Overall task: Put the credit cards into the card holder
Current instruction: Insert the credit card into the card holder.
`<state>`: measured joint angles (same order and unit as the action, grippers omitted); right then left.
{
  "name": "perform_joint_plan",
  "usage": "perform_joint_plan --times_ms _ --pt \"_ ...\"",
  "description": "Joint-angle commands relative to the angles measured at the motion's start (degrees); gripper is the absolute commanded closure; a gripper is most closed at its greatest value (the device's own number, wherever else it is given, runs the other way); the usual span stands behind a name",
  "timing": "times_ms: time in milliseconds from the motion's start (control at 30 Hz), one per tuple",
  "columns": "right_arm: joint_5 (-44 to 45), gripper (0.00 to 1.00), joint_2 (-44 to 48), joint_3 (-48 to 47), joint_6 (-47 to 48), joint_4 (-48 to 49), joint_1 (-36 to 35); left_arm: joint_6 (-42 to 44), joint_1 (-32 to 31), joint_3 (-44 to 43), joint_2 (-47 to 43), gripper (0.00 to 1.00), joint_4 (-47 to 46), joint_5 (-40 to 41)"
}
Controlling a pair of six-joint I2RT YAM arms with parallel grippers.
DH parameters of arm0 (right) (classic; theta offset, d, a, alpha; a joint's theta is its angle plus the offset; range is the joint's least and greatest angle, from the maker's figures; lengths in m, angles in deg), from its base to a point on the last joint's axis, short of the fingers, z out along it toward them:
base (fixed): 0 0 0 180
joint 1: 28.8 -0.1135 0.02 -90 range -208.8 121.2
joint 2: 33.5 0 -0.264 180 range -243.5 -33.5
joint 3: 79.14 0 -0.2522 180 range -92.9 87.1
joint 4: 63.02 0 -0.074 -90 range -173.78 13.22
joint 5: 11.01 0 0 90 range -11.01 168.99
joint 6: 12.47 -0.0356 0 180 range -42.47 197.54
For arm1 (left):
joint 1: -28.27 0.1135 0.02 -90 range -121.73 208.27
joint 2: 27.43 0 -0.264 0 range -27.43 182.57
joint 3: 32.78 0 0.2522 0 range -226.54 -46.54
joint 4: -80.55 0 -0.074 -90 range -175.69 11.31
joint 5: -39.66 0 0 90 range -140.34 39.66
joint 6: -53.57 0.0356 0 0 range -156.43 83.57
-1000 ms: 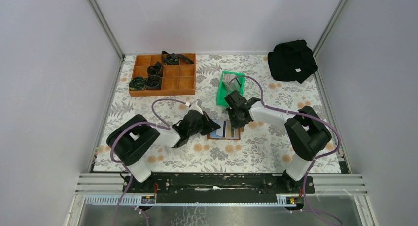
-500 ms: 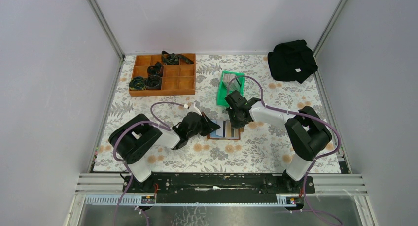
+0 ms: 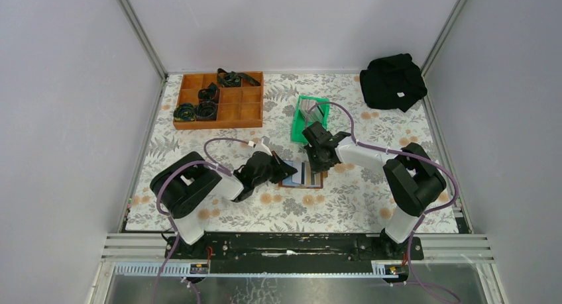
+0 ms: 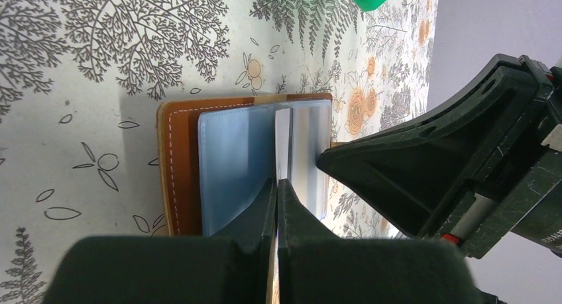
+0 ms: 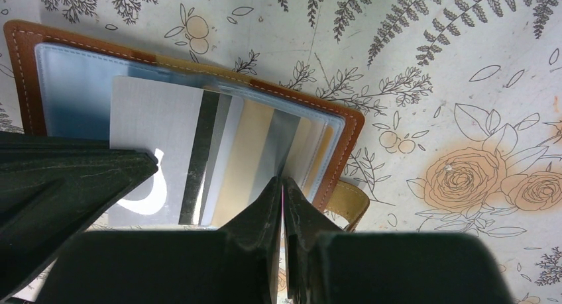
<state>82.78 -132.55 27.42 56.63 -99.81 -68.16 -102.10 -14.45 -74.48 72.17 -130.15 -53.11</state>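
Observation:
My left gripper holds the grey credit card (image 5: 166,112) partway out of the card holder's sleeve, so next I let go and push its exposed edge (image 5: 112,113) with closed fingers.
The card holder (image 3: 302,179) lies open on the flowered cloth, brown leather (image 4: 179,165) with clear inner sleeves (image 5: 73,72). My left gripper (image 3: 285,167) comes at it from the left and is shut (image 4: 277,182) on a grey credit card. That card (image 5: 154,128) has a black stripe and lies partly inside a sleeve; it shows edge-on (image 4: 283,142) in the left wrist view. My right gripper (image 3: 317,163) reaches in from the far right side. It is shut (image 5: 283,181) with its tips pinching the edge of a sleeve near the snap tab (image 5: 348,201).
A green plastic bin (image 3: 309,116) stands just behind the right gripper. A wooden compartment tray (image 3: 246,116) holding black coiled items sits at the back left. A black bag (image 3: 392,81) lies at the back right corner.
The left arm's rear links have shifted slightly to the right. Both grippers and the card holder stay where they were.

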Motion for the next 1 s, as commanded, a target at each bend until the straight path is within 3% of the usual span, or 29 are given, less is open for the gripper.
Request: perform_joint_plan --times_ms 0,267,300,400,533,733,967 --pt "-0.4 0.9 -1.2 2.0 -0.7 -1.8 0.2 1.0 -1.2 -0.6 2.4 1.0 0.2 1.0" --pt "-0.6 0.9 -1.7 2.1 -1.1 -1.3 0.2 1.4 -4.0 -1.7 3.2 1.0 1.7 0.6" --pt "-0.6 0.9 -1.7 2.2 -1.1 -1.2 0.2 1.6 -4.3 -1.9 3.2 0.98 2.5 0.5" --pt "-0.7 0.9 -1.5 2.5 -1.2 -0.9 0.1 2.1 -5.0 -2.0 2.2 0.69 5.1 1.5" --pt "-0.5 0.9 -1.3 2.4 -1.3 -0.7 0.2 3.7 -5.2 -3.7 0.5 0.55 12.4 2.6" --pt "-0.6 0.9 -1.4 2.5 -1.6 0.1 0.2 5.4 -5.6 -5.3 -4.8 0.4 23.0 8.1" --pt "-0.8 0.9 -1.2 3.0 -1.9 0.9 0.2 7.8 -5.6 -9.3 -8.5 0.39 34.3 13.4"
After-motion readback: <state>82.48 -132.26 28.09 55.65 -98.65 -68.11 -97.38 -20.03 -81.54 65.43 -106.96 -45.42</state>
